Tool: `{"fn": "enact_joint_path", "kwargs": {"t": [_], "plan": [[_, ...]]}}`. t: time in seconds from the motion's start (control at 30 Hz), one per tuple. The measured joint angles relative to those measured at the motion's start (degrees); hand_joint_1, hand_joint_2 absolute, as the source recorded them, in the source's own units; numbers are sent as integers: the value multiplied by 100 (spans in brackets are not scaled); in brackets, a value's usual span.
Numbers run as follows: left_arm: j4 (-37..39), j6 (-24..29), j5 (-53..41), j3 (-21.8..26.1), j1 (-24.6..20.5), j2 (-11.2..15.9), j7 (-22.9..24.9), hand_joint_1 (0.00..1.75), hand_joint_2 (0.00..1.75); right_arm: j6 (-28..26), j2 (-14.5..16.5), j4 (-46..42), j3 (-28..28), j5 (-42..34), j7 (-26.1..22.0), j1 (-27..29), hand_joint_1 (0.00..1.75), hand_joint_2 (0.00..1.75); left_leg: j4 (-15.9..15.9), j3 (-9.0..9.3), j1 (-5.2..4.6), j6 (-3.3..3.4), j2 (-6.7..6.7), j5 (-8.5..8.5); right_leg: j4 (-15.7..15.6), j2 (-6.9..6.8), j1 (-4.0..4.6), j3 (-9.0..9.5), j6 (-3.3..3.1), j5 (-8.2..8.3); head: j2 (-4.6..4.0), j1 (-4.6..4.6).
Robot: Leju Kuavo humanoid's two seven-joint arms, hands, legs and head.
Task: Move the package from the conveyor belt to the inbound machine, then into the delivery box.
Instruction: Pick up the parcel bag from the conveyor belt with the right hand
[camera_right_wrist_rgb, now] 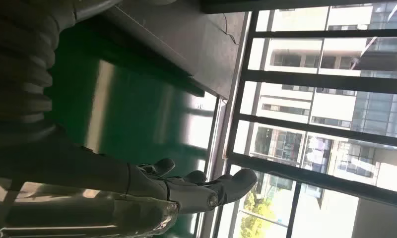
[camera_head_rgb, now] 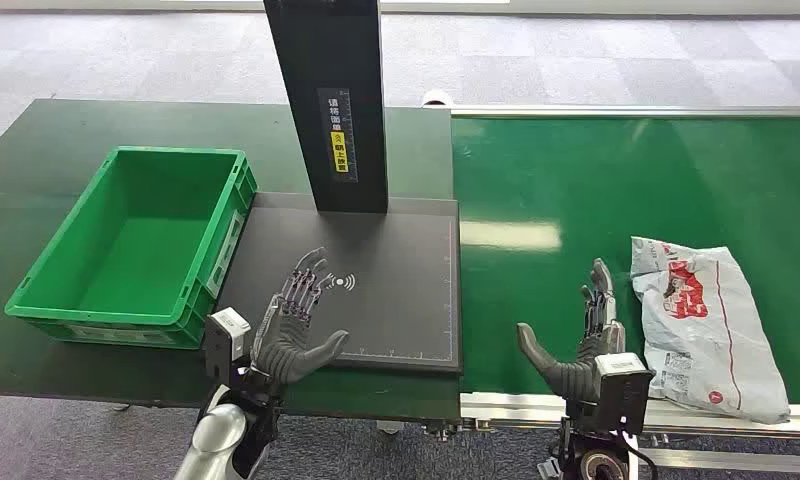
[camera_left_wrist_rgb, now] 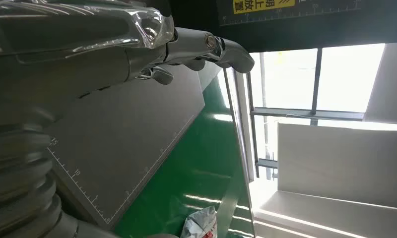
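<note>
The package [camera_head_rgb: 711, 325] will crumple and fold along its length when my right gripper lifts it, because the loose plastic [camera_head_rgb: 698, 392] has creases running through it near the front edge.
A grey-white plastic package [camera_head_rgb: 709, 321] with red print lies on the green conveyor belt [camera_head_rgb: 596, 180] near its front edge, at the right. My right hand [camera_head_rgb: 583, 340] hovers open just left of the package, thumb out to the left, fingers not touching it. Over the front part of the black inbound machine plate [camera_head_rgb: 396, 290], my left hand [camera_head_rgb: 298, 320] is open and empty. The green delivery box [camera_head_rgb: 136, 250] stands empty at the left. In the left wrist view my left hand [camera_left_wrist_rgb: 137, 44] is above the plate, with the package [camera_left_wrist_rgb: 201, 225] far off.
The machine's black upright column [camera_head_rgb: 328, 100] rises at the back of the plate. A dark green table [camera_head_rgb: 36, 150] carries box and plate. The conveyor's metal rail [camera_head_rgb: 536, 405] runs along the front edge. Windows show in the right wrist view beyond my right hand [camera_right_wrist_rgb: 186, 191].
</note>
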Motion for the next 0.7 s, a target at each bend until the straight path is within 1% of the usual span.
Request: {"fn": "enact_joint_path", "kwargs": {"t": [0.07,0.17,0.23,0.33,0.53,0.63,0.7], "plan": [[0,1,-3,2,1,1,5,0,175,-154,-25,19,-63,164,56,-51,0,175,0,0,0,0,0,0,0,0,0,0,0,0,0,1],[0,1,-5,9,7,11,14,0,175,-606,-145,93,-302,750,282,-269,0,175,1,0,-1,0,0,0,0,0,-2,1,1,1,0,1],[0,-2,7,22,10,32,14,0,175,-826,-259,168,-516,1254,511,-471,0,175,1,0,-2,0,0,0,0,0,-2,2,2,2,0,1],[-4,-5,42,52,15,67,14,0,175,-941,-445,360,-846,2089,998,-791,0,175,2,1,-2,1,0,0,0,0,-3,2,2,3,0,1],[-56,-5,82,100,45,96,58,0,175,-719,-777,1071,-1194,3510,2317,-1356,0,175,2,1,-1,0,0,0,0,0,-2,1,1,3,1,1],[-58,-3,89,130,48,96,90,0,175,-406,-892,1501,-1272,4067,2884,-1551,0,175,2,1,-1,0,0,0,0,0,-1,1,1,3,0,-1],[-52,11,88,142,43,95,96,0,175,-189,-960,1846,-1301,4381,3140,-1653,0,175,2,1,-1,0,0,0,0,0,-1,1,1,3,0,1]]}}
